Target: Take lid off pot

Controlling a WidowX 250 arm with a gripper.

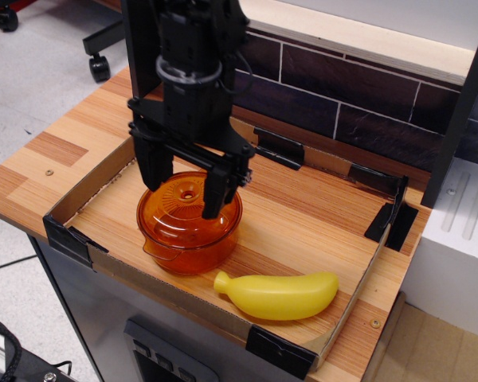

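Observation:
The robot should expect to find an empty pot under the lid when it lifts the lid off, because only even orange shows through the pot's side.
The orange pot stands in the front left part of a shallow cardboard tray. The translucent orange lid sits on the pot, its small round knob showing between my fingers. My black gripper hangs straight over the lid, open, with one finger to the left of the knob and the other finger to its right. The fingertips reach down to about the lid's surface. I hold nothing.
A yellow toy banana lies in the tray in front and to the right of the pot. Black tape brackets mark the tray's corners and back wall. A dark tiled wall runs behind. A white unit stands at the right.

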